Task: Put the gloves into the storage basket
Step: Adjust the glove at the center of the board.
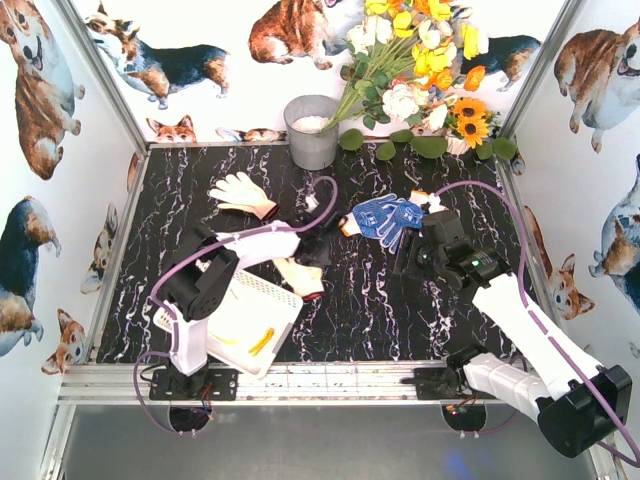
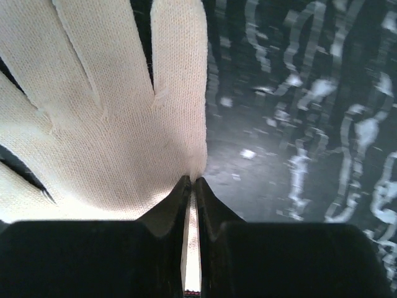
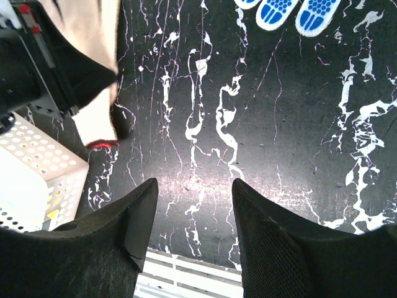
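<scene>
I should use my left gripper to lay one cream glove point(image 1: 306, 282), the near one against the storage basket, flat in the open point(image 1: 347, 297) before I take its mate, which lies farther back.
My left gripper point(image 1: 312, 255) is shut on the edge of a cream glove point(image 2: 93, 124), and a strip of its knit shows between the closed jaws. Seen from above, this glove point(image 1: 300, 278) has a red cuff and lies just beyond the white storage basket point(image 1: 275, 300). A second cream glove point(image 1: 243, 193) with an orange cuff lies farther back on the left. Blue dotted gloves point(image 1: 388, 217) lie at centre right. My right gripper point(image 3: 193, 186) is open over bare table, near the blue gloves point(image 3: 291, 12).
A grey metal bucket point(image 1: 312, 130) stands at the back, with a bunch of flowers point(image 1: 420, 60) beside it. A yellow-orange item point(image 1: 262, 341) lies inside the basket. Corgi-print walls enclose the black marble table point(image 1: 360, 310). A metal rail point(image 1: 330, 380) runs along the near edge.
</scene>
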Robot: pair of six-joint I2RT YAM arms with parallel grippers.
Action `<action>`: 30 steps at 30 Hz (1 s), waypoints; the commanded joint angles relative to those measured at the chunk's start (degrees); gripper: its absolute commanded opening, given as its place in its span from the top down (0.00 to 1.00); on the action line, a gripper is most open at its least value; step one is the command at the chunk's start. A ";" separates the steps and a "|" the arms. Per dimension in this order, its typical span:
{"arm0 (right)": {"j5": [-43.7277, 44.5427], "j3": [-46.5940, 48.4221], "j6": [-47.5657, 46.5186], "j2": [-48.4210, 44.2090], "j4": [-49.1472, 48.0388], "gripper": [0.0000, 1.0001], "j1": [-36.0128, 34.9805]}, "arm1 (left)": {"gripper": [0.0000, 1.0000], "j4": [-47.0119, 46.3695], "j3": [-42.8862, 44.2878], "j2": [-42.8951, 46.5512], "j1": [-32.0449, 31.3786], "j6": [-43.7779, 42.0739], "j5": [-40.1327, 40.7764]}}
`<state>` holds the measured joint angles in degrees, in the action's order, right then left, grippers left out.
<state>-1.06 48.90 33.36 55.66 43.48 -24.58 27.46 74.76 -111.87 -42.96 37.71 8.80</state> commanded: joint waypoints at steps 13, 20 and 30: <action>-2.25 -5.43 5.13 0.00 -6.72 0.46 0.59 | 0.61 -12.24 -3.29 6.47 -9.51 14.27 -6.48; -13.96 -11.49 13.71 4.83 -20.35 0.48 0.60 | 0.59 -6.06 -5.52 11.75 -6.35 8.22 -1.09; -22.64 -8.41 15.06 23.99 -29.44 0.57 -0.15 | 0.72 -7.75 -6.86 9.57 -3.42 5.27 -4.19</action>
<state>-19.68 37.26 47.31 75.88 21.17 -24.29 19.92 67.88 -100.62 -46.19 45.21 5.30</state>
